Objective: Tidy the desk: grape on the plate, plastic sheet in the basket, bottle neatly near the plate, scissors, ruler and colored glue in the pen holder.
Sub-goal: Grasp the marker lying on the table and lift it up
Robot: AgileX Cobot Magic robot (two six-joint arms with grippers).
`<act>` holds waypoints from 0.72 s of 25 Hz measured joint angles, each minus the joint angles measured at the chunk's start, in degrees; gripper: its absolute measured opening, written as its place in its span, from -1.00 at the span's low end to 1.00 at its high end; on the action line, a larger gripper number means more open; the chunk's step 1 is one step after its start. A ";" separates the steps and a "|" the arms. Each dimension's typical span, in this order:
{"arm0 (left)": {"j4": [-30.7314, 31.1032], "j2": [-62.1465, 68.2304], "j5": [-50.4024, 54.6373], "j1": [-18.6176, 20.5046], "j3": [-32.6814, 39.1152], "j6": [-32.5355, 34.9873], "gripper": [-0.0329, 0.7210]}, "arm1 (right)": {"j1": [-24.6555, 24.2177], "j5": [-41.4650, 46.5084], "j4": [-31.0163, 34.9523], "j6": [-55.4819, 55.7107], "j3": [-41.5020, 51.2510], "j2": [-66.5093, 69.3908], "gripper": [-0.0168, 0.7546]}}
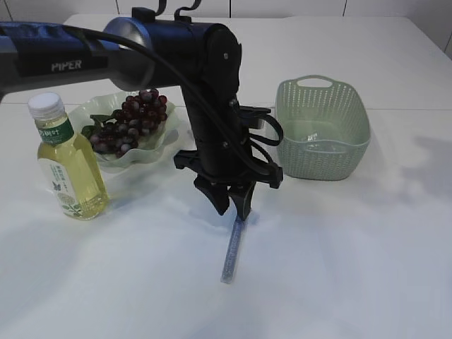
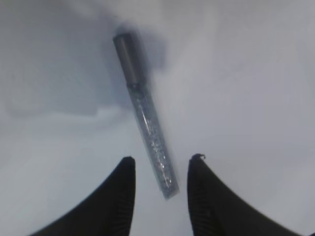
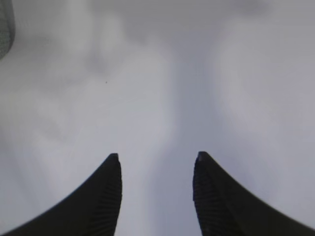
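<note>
My gripper should expect the pen holder hidden (image 1: 217, 128) behind my arm (image 1: 219, 92), since that arm covers the space between the pale green plate and the green basket.
The colored glue (image 1: 232, 251), a clear glitter tube with a dark cap, lies on the white table (image 1: 353, 268). My left gripper (image 1: 233, 210) hangs open just over its near end. In the left wrist view the tube (image 2: 147, 118) runs away from the gripper (image 2: 163, 158), its end between the fingers with a gap on each side. The grape bunch (image 1: 131, 120) rests on the pale green plate (image 1: 166, 141), and the bottle (image 1: 67, 169) stands upright to its left. My right gripper (image 3: 156, 156) is open over bare table. The scissors, ruler, pen holder and plastic sheet are not visible.
A green woven basket (image 1: 321, 131) stands right of the left arm, and its corner (image 3: 5, 29) shows at the top left of the right wrist view. The left arm reaches across the middle, in front of the plate.
</note>
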 joint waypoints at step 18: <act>0.76 5.51 0.83 0.00 -2.09 -3.89 -0.20 | 0.00 0.00 0.11 -0.41 0.00 0.00 0.03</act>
